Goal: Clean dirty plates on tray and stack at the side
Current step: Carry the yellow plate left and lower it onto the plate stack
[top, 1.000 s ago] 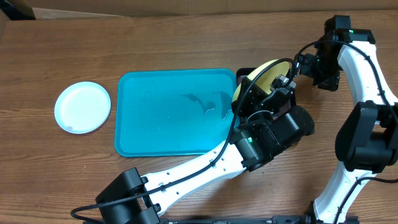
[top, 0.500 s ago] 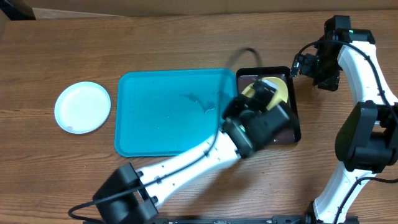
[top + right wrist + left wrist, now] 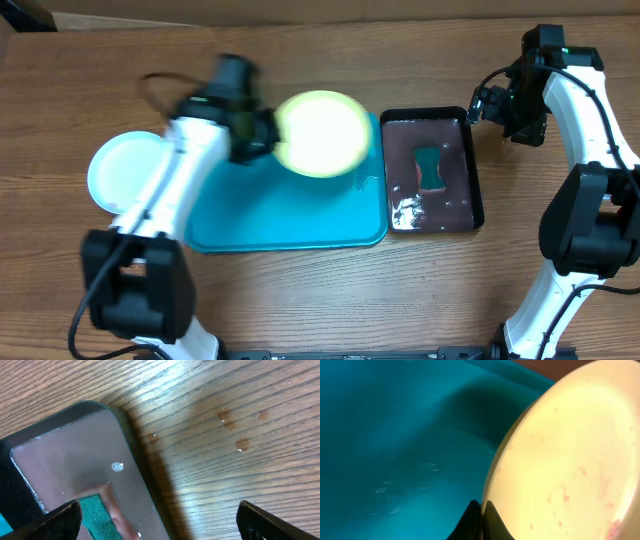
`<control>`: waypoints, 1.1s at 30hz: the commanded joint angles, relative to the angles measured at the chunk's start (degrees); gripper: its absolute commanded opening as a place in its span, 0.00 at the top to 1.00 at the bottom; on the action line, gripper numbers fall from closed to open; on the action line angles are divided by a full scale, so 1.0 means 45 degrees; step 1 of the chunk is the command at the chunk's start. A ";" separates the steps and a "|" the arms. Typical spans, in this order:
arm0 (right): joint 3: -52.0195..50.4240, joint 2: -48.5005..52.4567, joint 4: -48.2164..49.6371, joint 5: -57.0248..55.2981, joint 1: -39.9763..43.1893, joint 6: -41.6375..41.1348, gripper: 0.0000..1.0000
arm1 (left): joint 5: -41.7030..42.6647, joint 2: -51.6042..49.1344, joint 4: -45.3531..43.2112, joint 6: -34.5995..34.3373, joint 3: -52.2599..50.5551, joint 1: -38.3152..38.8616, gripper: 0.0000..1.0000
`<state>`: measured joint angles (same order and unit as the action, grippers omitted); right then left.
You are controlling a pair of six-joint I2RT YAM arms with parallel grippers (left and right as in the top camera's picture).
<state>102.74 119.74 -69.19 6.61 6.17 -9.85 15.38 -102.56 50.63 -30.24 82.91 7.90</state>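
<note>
The yellow-green plate's rim [image 3: 490, 479] is pinched between my fingers and the pale white plate [image 3: 124, 170] is clear, so my left gripper keeps carrying until the plates are stacked.
My left gripper [image 3: 266, 136] is shut on the rim of the yellow-green plate [image 3: 322, 133] and holds it above the back of the turquoise tray [image 3: 290, 215]. In the left wrist view the two fingers [image 3: 490, 522] pinch the edge of the yellow-green plate [image 3: 570, 460], which shows faint reddish specks, with the tray [image 3: 395, 435] below. A pale white plate [image 3: 125, 165] lies on the table left of the tray, partly behind my left arm. My right gripper [image 3: 488, 102] hangs open at the back right corner of the black tray, holding nothing.
The black tray [image 3: 470, 170] stands right of the turquoise tray, with a green sponge [image 3: 430, 168] and brownish water in it. In the right wrist view the sponge [image 3: 95, 515] and the black tray's corner [image 3: 65, 450] show, with water drops [image 3: 230, 422] on the wood.
My left arm has swung fast from over the black tray to the left, carrying the yellow-green plate over the turquoise tray. The black tray and sponge are now uncovered. The right arm has not moved.
</note>
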 commanded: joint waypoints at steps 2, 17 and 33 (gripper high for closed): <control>0.0087 -0.0311 0.0029 -0.0034 -0.0010 -0.0053 0.00 | 0.2045 -0.0044 0.1132 0.0117 0.0160 -0.3798 0.96; 0.0087 -0.0306 0.0029 -0.0034 -0.0010 -0.0053 0.00 | -0.2924 -0.0044 0.1146 -0.0024 0.0151 -0.9986 0.96; 0.0087 -0.0306 0.0029 -0.0034 -0.0010 -0.0053 0.00 | -0.4745 -0.0068 -0.0408 -0.0719 -0.1224 -0.9568 0.96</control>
<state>102.74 119.74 -69.19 6.61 6.17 -9.87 -3.40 -102.56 49.69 -31.77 78.91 -35.29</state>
